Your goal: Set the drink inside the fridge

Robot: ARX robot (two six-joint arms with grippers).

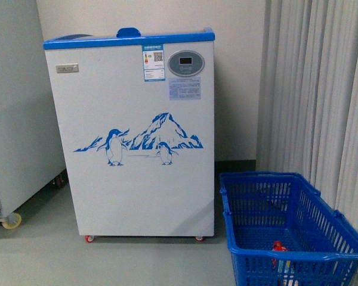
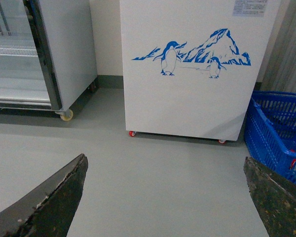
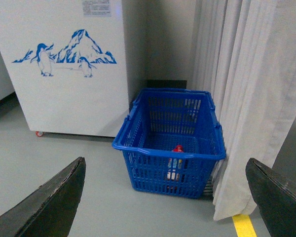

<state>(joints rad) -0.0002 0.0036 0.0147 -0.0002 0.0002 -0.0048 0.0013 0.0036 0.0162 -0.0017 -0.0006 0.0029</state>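
Observation:
The lid point(image 1: 101, 36) will slide straight back when the robot's left gripper pushes it, because a blue handle point(image 1: 128, 32) sticks up within the fridge's low top rim.
The fridge point(image 1: 137, 137) is a white chest freezer with a blue top rim and a penguin-and-mountain print; it stands straight ahead against the wall, and also shows in the left wrist view point(image 2: 192, 74) and right wrist view point(image 3: 64, 64). The drink point(image 3: 175, 160) stands upright inside the blue basket point(image 3: 143, 143), red cap up, mostly hidden by the basket wall; its cap shows in the front view point(image 1: 278, 245). My left gripper point(image 2: 165, 197) is open and empty above bare floor. My right gripper point(image 3: 165, 197) is open and empty, well short of the basket.
A tall grey-white cabinet on casters point(image 1: 15, 119) stands left of the fridge, its shelves showing through the closed glass front in the left wrist view point(image 2: 44, 54). A grey curtain point(image 1: 322, 89) hangs at the right behind the basket point(image 1: 286, 232). A yellow floor line point(image 3: 244, 226) lies by the curtain's foot.

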